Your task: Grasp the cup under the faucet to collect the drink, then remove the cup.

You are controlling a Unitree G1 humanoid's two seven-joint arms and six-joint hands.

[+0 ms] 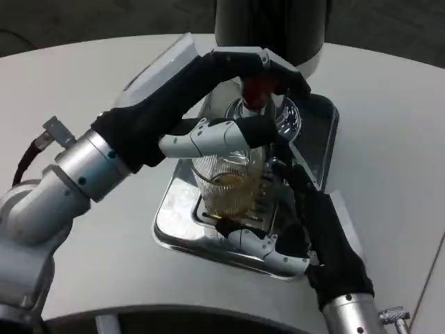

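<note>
My gripper will carry out the ribbed glass cup (224,186), and the amber drink (231,196) should stay well below the cup's rim because it sits low in the cup.
A ribbed glass cup (228,186) holding amber drink stands on the drip tray (172,216) under the faucet. My left hand (201,90) reaches in from the left; its fingers curl over the red faucet handle (256,89) and its thumb lies across the cup's rim. My right hand (316,226) comes in from the lower right. Its fingers stand spread by the cup's right side and its thumb lies in front of the cup's base. I cannot tell whether they touch the glass.
The dark cylindrical dispenser (271,28) rises behind the tray at the top. The shiny metal tray sits in the middle of the round white table (76,76), with bare table to the left and right.
</note>
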